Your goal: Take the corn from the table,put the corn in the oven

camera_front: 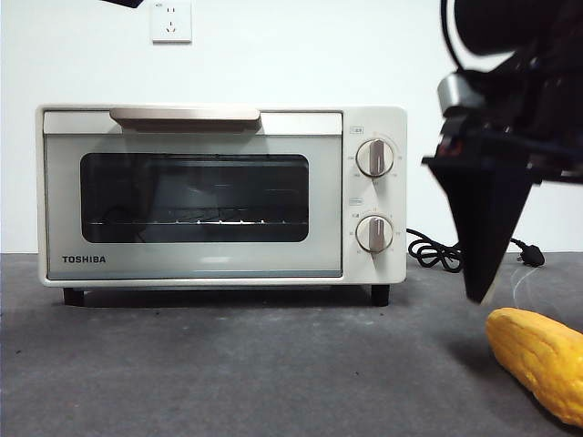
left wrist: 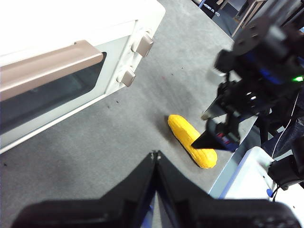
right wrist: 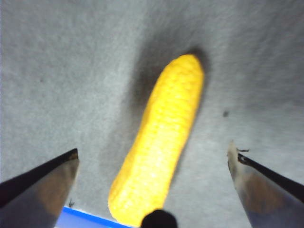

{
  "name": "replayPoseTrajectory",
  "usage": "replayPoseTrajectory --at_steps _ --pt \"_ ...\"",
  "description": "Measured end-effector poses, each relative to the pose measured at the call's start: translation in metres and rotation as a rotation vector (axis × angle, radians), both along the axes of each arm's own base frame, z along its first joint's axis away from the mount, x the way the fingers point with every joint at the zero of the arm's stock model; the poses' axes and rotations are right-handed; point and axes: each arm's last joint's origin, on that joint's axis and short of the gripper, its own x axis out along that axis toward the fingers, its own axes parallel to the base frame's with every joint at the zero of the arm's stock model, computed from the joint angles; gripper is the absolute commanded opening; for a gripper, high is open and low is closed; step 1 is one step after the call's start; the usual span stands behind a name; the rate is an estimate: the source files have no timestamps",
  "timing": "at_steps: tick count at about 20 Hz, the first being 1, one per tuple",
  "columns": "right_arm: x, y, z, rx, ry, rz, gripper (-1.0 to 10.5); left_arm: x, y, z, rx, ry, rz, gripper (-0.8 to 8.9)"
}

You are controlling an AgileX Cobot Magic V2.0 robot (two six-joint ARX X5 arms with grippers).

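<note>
The oven door's handle goes along the door's top edge. The oven door will therefore swing downward and lie flat when I pull it open.
The yellow corn lies on the dark grey table at the front right, to the right of the cream Toshiba oven, whose door is closed. My right gripper hangs just above the corn's end nearer the oven. In the right wrist view its jaws stand wide open on either side of the corn, apart from it. In the left wrist view my left gripper is shut and empty, high above the table. That view also shows the corn, the oven and the right gripper.
A black power cord lies on the table behind the corn, right of the oven. A wall socket sits above the oven. The table's edge runs close beside the corn, with a white-blue object beyond it.
</note>
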Motion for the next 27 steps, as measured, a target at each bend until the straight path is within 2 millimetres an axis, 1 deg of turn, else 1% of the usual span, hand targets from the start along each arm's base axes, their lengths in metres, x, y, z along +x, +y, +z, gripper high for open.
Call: replayPoseTrajectory --at_steps 2,6,8,10,11,14,17,19,22,25,27 --pt "0.003 0.002 -0.008 -0.016 0.032 0.001 5.6 0.0 0.0 0.0 0.0 0.0 0.0 -0.05" --pt "0.009 0.006 -0.021 -0.038 0.07 0.001 4.2 0.0 0.0 0.0 0.001 0.0 0.001 -0.05" --pt "0.01 0.006 -0.024 -0.038 0.081 0.002 2.7 0.0 0.0 0.0 0.001 0.0 0.001 -0.05" --pt "0.01 0.006 -0.024 -0.037 0.081 0.002 0.3 0.0 0.0 0.0 0.001 0.0 0.002 -0.05" --pt "0.01 0.006 -0.024 -0.037 0.081 0.003 -0.1 0.0 0.0 0.0 0.001 0.0 0.002 -0.05" --pt "0.009 0.006 -0.023 -0.04 0.085 0.029 -0.1 0.0 0.0 0.0 0.002 0.0 0.003 -0.05" --pt "0.006 0.008 -0.019 -0.023 0.109 0.057 -0.1 0.002 0.001 0.001 0.021 -0.024 0.042 -0.05" --pt "0.0 0.012 -0.009 0.009 0.099 0.087 -0.1 0.007 -0.001 0.003 0.01 -0.062 0.053 -0.05" --pt "-0.015 0.02 0.022 0.088 0.012 0.153 -0.1 0.019 -0.006 0.006 -0.022 -0.135 0.054 -0.05" --pt "-0.034 0.024 0.061 0.166 -0.087 0.202 -0.1 0.034 -0.011 0.005 -0.03 -0.198 0.091 -0.05" --pt "-0.047 0.024 0.088 0.232 -0.163 0.234 -0.1 0.046 -0.015 0.0 -0.005 -0.217 0.148 -0.05"
